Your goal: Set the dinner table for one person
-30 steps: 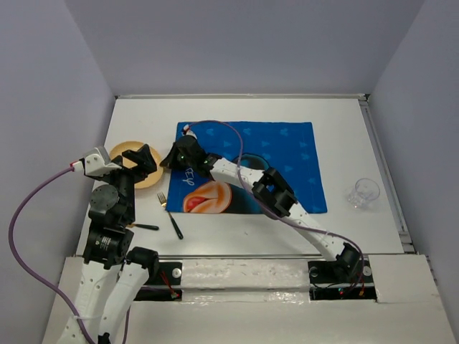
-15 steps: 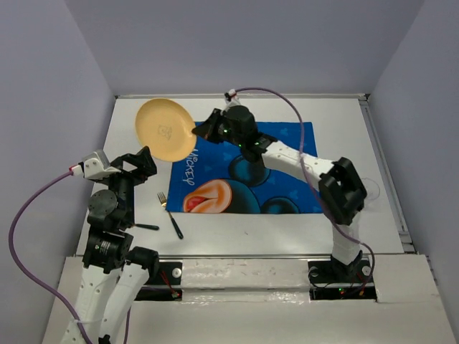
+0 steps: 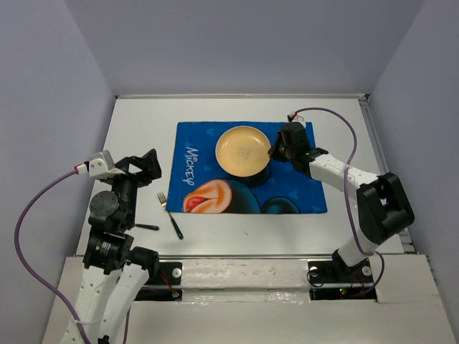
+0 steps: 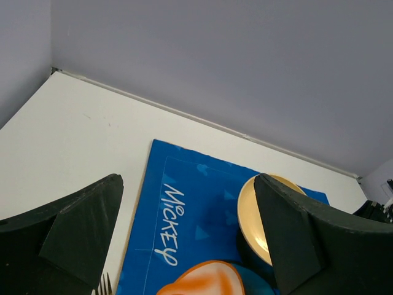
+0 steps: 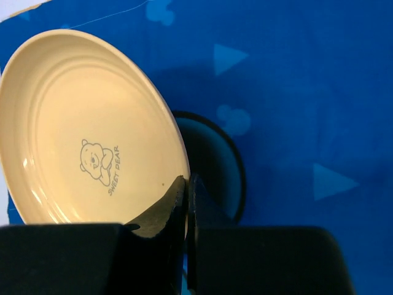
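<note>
The robot's right gripper should keep lowering the pale yellow plate (image 3: 243,150), which hangs face up over the clear middle of the blue placemat (image 3: 254,178), until the plate lies flat.
The white dinner table (image 3: 143,122) carries a blue cartoon placemat (image 3: 208,143). My right gripper (image 3: 276,150) is shut on the rim of a pale yellow plate (image 3: 244,150) and holds it tilted just above the middle of the mat. In the right wrist view the jaws (image 5: 187,190) pinch the plate's (image 5: 80,123) edge, with its shadow on the mat (image 5: 307,92). My left gripper (image 3: 147,165) is open and empty left of the mat. Its wrist view shows the gripper (image 4: 190,243), mat (image 4: 202,209) and plate (image 4: 252,209).
A black-handled fork (image 3: 171,215) lies on the table just left of the mat's near corner, its tines also in the left wrist view (image 4: 104,286). Another dark utensil (image 3: 143,226) lies nearer the left arm. The right arm's elbow (image 3: 384,204) hangs over the table's right side.
My right gripper took the plate from beside the left gripper at the table's left, lifted it over the far left, then swung it right and down over the mat's middle. The left gripper stayed.
</note>
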